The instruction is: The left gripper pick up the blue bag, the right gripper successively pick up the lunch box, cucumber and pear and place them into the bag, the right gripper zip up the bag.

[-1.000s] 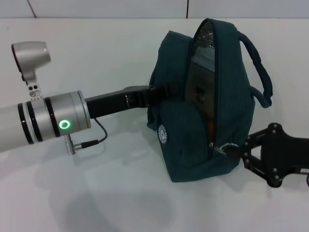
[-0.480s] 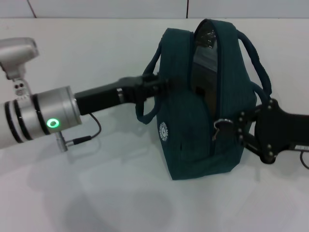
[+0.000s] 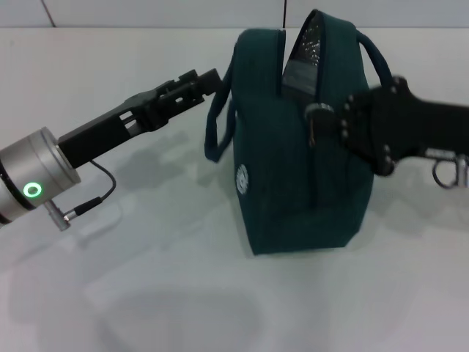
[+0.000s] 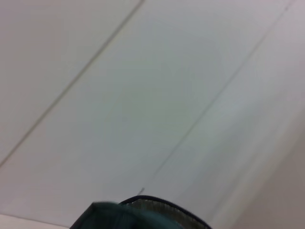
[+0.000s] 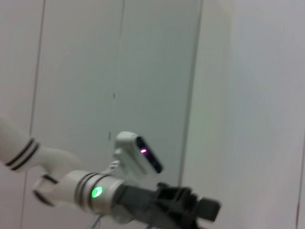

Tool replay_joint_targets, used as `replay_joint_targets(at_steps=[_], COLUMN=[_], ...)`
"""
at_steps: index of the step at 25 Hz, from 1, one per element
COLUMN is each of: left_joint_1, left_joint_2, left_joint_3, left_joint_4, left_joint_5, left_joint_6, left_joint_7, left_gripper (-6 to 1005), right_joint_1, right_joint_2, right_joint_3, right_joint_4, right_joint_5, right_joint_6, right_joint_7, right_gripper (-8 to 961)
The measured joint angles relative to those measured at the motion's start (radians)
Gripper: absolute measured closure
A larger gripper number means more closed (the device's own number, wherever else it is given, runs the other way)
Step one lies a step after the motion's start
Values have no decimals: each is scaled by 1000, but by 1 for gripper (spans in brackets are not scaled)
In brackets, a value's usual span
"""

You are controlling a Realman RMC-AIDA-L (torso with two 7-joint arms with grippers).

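My left gripper sits high by the bag's near handle (image 3: pixel 225 84) while the zipper gap is open, so it should come down and steady the bag's side (image 3: pixel 239 128) for zipping.
The blue bag (image 3: pixel 293 169) stands upright on the white table (image 3: pixel 146 293). My right gripper (image 3: pixel 327 121) is at the bag's upper right side, shut on the metal zipper pull (image 3: pixel 316 115). The zipper is closed below the pull. Above it a short gap shows silver lining (image 3: pixel 306 48). My left gripper (image 3: pixel 211 78) is at the bag's upper left, open beside the near handle (image 3: pixel 214 132), whose loop hangs below it. The bag's edge (image 4: pixel 143 214) shows in the left wrist view. The lunch box, cucumber and pear are not in view.
The bag's second handle (image 3: pixel 377 59) arches over its far right side. The right wrist view shows my left arm with its green light (image 5: pixel 97 192) against a pale wall. The table's far edge meets the wall right behind the bag.
My right gripper has drawn the zipper pull from the bag's low front up to its upper side, closing most of the opening. The left arm has swung left and back, and the bag stands straighter.
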Motion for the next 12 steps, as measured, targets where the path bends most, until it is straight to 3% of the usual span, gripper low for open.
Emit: replay_joint_targets(at_steps=[1,7,12], left_joint_1=[0,3,18], left_joint_2=[1,4,9], left_joint_3=[-18,-42,-79], left_joint_4=[-25,-41,-42], left_joint_5=[0,4,10], left_joint_6=[0,-2,-3], left_joint_7=[0,3,5], left_gripper=[106,107,107], right_joint_1=[18,120,150], right_joint_2=[0,1,2], right_joint_3=[-1,-51,-89], right_joint_4=[0,9,4], right_joint_5=[2,-6,-7], right_joint_6=[17,78,160], right_joint_7=[10,36,99], right_gripper=[943,943,943])
